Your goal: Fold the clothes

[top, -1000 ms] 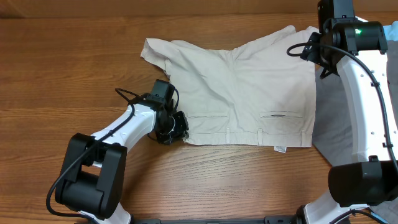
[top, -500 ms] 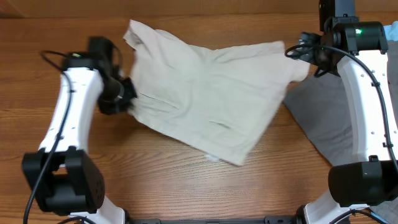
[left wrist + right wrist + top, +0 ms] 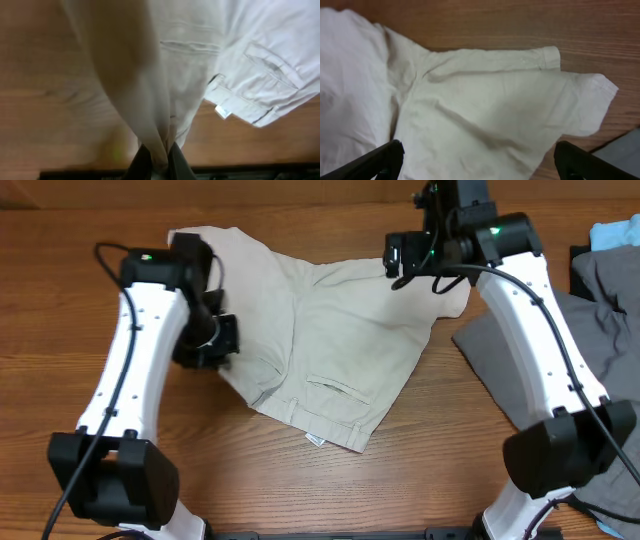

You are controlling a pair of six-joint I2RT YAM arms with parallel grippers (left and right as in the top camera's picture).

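My left gripper should bring the shorts' lifted edge (image 3: 238, 375) back across over the waistband (image 3: 325, 425) to double the shorts, since that edge is out beside the flat pocket half.
The cream shorts (image 3: 340, 340) lie rotated on the wooden table, waistband and small white tag (image 3: 314, 440) toward the front. My left gripper (image 3: 222, 337) is shut on the shorts' left edge and lifts it; the left wrist view shows fabric (image 3: 150, 100) pinched between the fingers (image 3: 159, 159). My right gripper (image 3: 415, 255) is open above the shorts' far right leg; the right wrist view shows both fingers spread wide (image 3: 477, 160) over the cloth (image 3: 485, 110), not touching it.
A grey garment (image 3: 540, 370) lies on the table at the right, under the right arm. A light blue garment (image 3: 612, 232) and another grey one (image 3: 605, 275) sit at the far right edge. Bare wood (image 3: 60, 300) lies left.
My left gripper has carried the shorts' edge up and left, swinging the shorts round. My right gripper has stayed open and moved left over the far right leg.
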